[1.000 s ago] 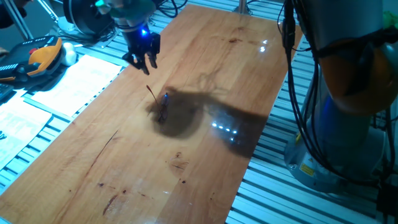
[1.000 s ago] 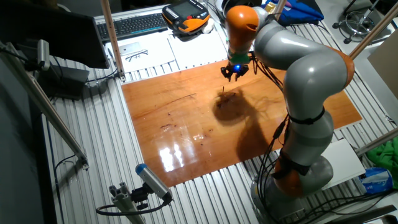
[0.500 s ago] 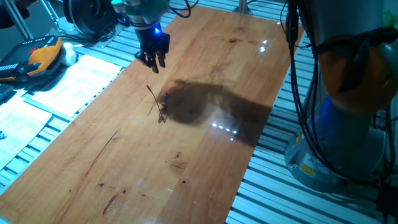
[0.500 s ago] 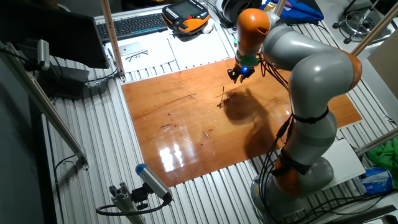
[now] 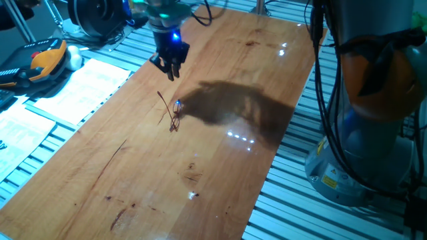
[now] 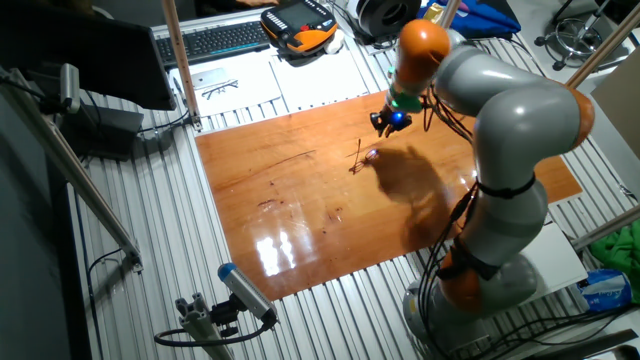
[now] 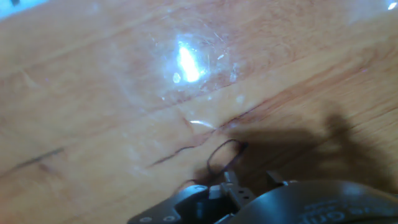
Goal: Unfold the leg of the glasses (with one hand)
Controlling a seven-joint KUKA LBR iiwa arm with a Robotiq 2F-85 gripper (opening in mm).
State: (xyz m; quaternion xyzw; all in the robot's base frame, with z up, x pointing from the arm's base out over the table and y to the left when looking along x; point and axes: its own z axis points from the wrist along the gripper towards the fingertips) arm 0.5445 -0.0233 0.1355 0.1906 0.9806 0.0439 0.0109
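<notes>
My gripper will pull the folded leg open, and the whole frame (image 5: 176,116) should swing around with the leg, because the glasses lie loose on the smooth, shiny wood (image 5: 240,137).
The glasses (image 5: 173,115) lie on the wooden table (image 5: 220,167), a small reddish-brown wire frame with one thin leg sticking out toward the far left. They also show in the other fixed view (image 6: 359,158). In the hand view a lens loop (image 7: 222,155) shows just above the hand's dark body, with a thin dark crack in the wood to its left. My gripper (image 5: 169,67) hovers above the table, beyond the glasses and apart from them. It is open and empty. It also shows in the other fixed view (image 6: 389,122), to the right of the glasses.
White papers (image 5: 80,87) and an orange-and-black handset (image 5: 40,61) lie off the table's left edge. A keyboard (image 6: 215,40) and a second pair of glasses (image 6: 220,88) lie behind the table. The arm's base (image 6: 480,280) stands at the table's right front.
My gripper has moved to the right. Its shadow has slid off the glasses. The glasses have stayed in place.
</notes>
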